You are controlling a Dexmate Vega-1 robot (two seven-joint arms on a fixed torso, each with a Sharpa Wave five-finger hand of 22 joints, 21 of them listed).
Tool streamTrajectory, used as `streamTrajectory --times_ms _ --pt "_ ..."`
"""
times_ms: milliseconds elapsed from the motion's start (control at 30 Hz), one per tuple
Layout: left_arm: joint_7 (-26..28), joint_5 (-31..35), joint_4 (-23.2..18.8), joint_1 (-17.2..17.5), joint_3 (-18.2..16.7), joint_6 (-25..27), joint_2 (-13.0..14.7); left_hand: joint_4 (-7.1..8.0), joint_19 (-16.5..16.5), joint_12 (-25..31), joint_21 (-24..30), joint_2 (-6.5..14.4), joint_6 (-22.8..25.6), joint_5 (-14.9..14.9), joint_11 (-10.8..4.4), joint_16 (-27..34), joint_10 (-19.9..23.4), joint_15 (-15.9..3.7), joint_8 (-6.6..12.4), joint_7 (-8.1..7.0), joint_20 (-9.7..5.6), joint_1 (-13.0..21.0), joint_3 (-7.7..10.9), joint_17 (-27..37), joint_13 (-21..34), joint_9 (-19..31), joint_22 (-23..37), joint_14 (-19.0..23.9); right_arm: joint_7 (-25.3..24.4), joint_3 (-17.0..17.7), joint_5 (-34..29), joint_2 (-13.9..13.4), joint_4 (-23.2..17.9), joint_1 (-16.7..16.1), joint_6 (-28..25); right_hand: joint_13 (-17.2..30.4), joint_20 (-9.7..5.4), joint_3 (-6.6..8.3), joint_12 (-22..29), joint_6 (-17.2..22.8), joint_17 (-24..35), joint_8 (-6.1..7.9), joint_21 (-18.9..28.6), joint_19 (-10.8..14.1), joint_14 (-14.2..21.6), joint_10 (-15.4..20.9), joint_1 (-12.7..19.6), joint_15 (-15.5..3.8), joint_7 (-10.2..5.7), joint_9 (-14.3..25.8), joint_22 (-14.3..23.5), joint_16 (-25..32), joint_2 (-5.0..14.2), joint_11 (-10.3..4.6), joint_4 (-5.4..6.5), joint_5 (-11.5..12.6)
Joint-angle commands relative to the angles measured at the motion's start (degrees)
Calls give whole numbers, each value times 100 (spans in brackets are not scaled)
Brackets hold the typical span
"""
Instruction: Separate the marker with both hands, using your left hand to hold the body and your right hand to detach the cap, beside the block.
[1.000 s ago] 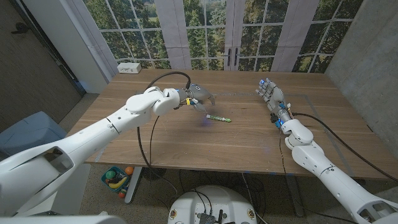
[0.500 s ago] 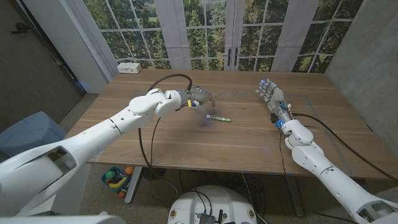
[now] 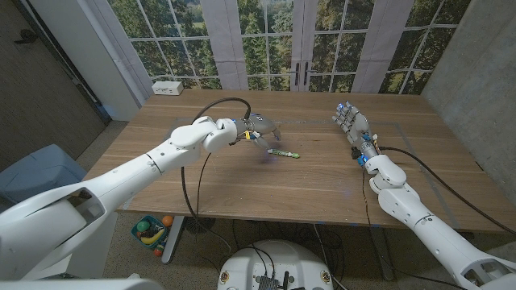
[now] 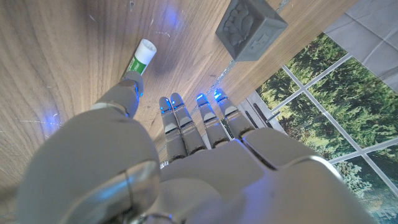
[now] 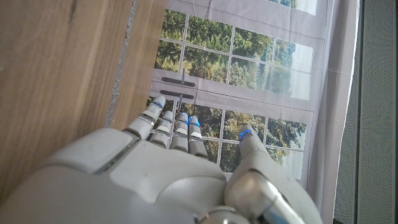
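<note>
The marker (image 3: pixel 282 153) has a green cap (image 3: pixel 295 155) at its end, so the cap will come straight off and show a green tip when I pull it.
A green and white marker (image 3: pixel 284 153) lies on the wooden table (image 3: pixel 242 181) near its middle. My left hand (image 3: pixel 259 129) hovers just behind and to the left of it, fingers spread and holding nothing. In the left wrist view the thumb (image 4: pixel 129 89) reaches close to one end of the marker (image 4: pixel 143 53), and a grey block (image 4: pixel 250 27) stands a little beyond the fingertips. My right hand (image 3: pixel 352 124) stands apart on the right side of the table, fingers straight and empty, far from the marker. The right wrist view shows that right hand (image 5: pixel 180 155) over the table's far edge.
A white box (image 3: pixel 168 86) sits at the table's far left corner. Large windows run behind the far edge. A black cable (image 3: pixel 193 173) hangs from my left arm across the table's left half. A grey bin (image 3: pixel 32 173) stands on the floor to the left.
My left hand has crept slightly to the right, nearer the marker. The marker and my right hand have not moved.
</note>
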Motion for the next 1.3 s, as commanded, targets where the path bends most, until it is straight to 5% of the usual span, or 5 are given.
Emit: streamTrajectory --times_ms 33,1300 --pt "137 66 69 -12 100 16 -47 1 -35 -4 -18 17 95 25 -39 -44 86 -512 1 -41 3 104 -52 9 9 16 18 -80 54 9 27 18 76 14 38 31 35 0 22 34 6 14 53 45 33 43 -8 6 4 23 15 30 12 12 -12 18" --pt "117 269 427 -190 425 16 -239 61 -15 6 -19 199 372 33 -90 -47 394 -522 45 -12 6 213 -184 10 54 27 22 -70 257 18 130 67 327 138 55 32 48 -12 23 37 5 7 47 52 44 62 -26 12 -16 24 15 33 15 26 -20 18"
